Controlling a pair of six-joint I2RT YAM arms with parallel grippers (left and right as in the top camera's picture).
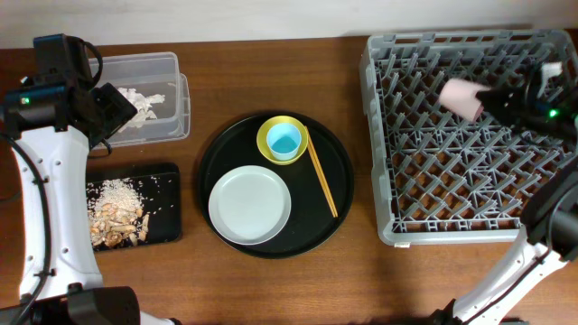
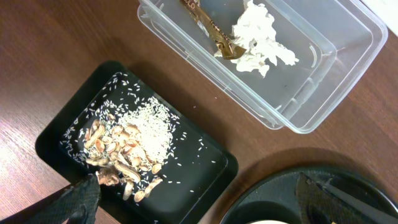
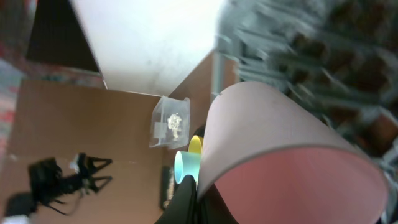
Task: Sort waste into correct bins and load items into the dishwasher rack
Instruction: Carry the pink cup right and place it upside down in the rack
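My right gripper should keep lowering the pink cup (image 1: 461,98), which is over free pegs of the grey dishwasher rack (image 1: 459,131), until those pegs hold it up, and then let go.
My right gripper (image 1: 485,101) is shut on the rim of the pink cup (image 1: 461,96), held on its side over the far part of the grey dishwasher rack (image 1: 452,194); the cup fills the right wrist view (image 3: 280,155). My left gripper (image 1: 110,113) is open and empty (image 2: 199,205) above the bins. The clear tub (image 1: 172,68) holds crumpled white paper (image 2: 258,37) and a brown-gold wrapper scrap (image 2: 214,34). The shallow black tray (image 1: 169,217) holds rice with brown food pieces (image 2: 134,140). The grey plate (image 1: 250,205), the yellow bowl (image 1: 269,129) with the light-blue cup (image 1: 284,140) in it, and the chopsticks (image 1: 323,179) lie on the round tray.
The large round black tray (image 1: 336,144) sits mid-table between the bins and the rack. Its rim shows in the left wrist view (image 2: 273,186). The rack's upright prongs stand under the pink cup. Bare brown table lies along the front edge.
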